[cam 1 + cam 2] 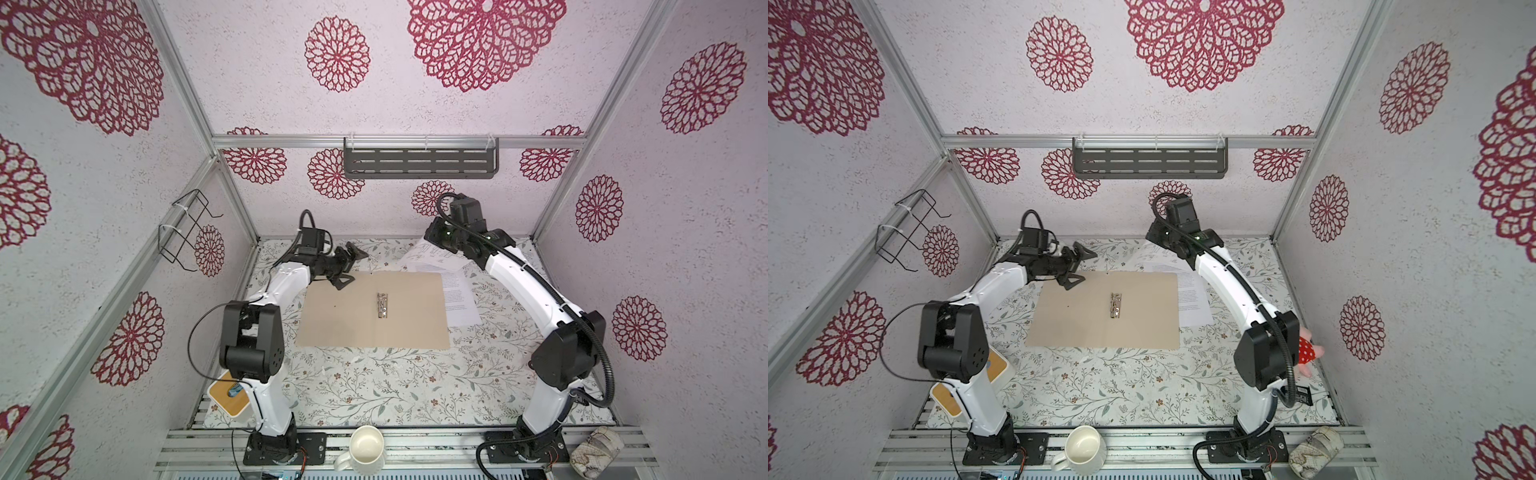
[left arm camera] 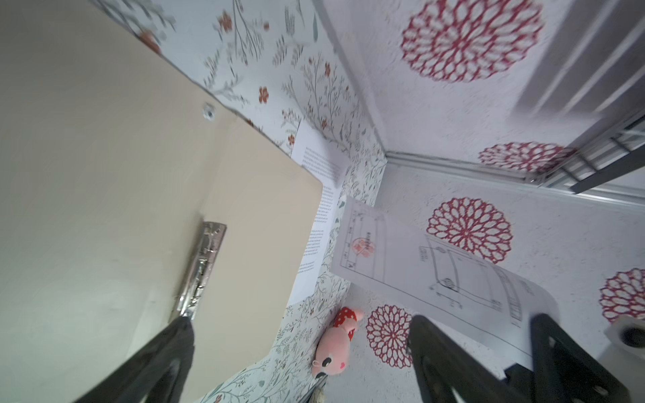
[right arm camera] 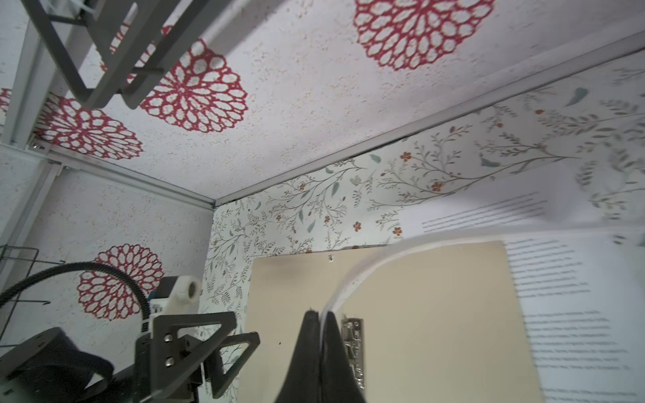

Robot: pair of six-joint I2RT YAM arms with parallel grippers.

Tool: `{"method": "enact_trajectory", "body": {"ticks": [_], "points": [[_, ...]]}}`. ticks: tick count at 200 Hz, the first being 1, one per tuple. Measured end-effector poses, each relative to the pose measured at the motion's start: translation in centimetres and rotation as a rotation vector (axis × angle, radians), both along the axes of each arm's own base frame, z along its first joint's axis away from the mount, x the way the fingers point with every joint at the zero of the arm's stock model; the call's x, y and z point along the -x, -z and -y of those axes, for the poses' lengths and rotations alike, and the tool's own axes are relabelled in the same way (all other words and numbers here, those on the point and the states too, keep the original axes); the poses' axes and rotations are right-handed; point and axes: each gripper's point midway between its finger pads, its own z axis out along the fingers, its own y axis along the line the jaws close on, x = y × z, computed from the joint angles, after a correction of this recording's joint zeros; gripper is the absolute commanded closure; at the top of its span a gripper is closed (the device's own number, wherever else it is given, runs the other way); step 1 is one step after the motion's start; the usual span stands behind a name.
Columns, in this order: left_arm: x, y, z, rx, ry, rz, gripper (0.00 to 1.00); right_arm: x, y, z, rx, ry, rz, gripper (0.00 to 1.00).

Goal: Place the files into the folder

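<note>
The line-drawing sheet [image 1: 425,254] hangs over the folder's far edge. My right gripper therefore needs to move the sheet across the clip to the half my left gripper clears [image 1: 340,310].
The beige folder [image 1: 332,316] [image 1: 1067,320] lies open and flat mid-table, its metal clip [image 1: 382,305] [image 3: 354,349] on the spine. One of the files, the printed-text sheet [image 1: 461,301] [image 3: 576,296], lies partly under the folder's right edge. The other, the line-drawing sheet [image 2: 436,268] [image 1: 428,253], hangs above the far right corner of the folder. My right gripper [image 3: 319,314] is shut on that sheet's edge; in both top views the wrist hides its jaws. My left gripper [image 1: 351,267] [image 2: 302,321] stands wide open and empty over the folder's far left corner.
A bamboo-topped tissue box [image 1: 228,397] sits by the left arm's base. A white mug [image 1: 365,449] and a patterned cup [image 1: 596,451] on its side lie on the front rail. A pink plush toy [image 1: 1308,351] rests at the right wall. A dark shelf [image 1: 419,162] hangs on the back wall.
</note>
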Motion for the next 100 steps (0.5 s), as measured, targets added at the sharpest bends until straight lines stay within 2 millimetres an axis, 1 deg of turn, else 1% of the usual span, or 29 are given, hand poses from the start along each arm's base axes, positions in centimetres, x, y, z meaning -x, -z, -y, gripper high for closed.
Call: {"method": "enact_trajectory", "body": {"ticks": [9, 19, 29, 40, 49, 62, 100], "points": [[0.2, -0.2, -2.2, -0.020, -0.028, 0.006, 0.02, -0.3, 0.0, -1.9, -0.017, -0.028, 0.001, 1.00], [0.6, 0.1, -4.5, -0.046, -0.055, -0.001, 0.02, -0.7, -0.1, -3.5, -0.032, -0.046, 0.005, 1.00], [1.0, 1.1, -6.6, -0.080, -0.072, -0.021, 0.02, -1.3, -0.3, -5.1, -0.047, -0.064, 0.013, 1.00], [1.8, 2.3, -8.1, -0.115, -0.078, -0.056, 0.02, -1.7, -0.5, -6.7, -0.062, -0.087, 0.025, 1.00], [2.5, 3.2, -8.9, -0.143, -0.072, -0.083, 0.02, -2.1, -0.7, -7.8, -0.077, -0.101, 0.033, 1.00], [3.4, 4.1, -9.7, -0.178, -0.060, -0.115, 0.02, -2.7, -0.8, -8.7, -0.097, -0.106, 0.043, 1.00], [4.8, 5.9, -12.0, -0.240, -0.060, -0.166, 0.02, -4.4, -1.5, -9.4, -0.168, -0.096, 0.083, 1.00]]}}
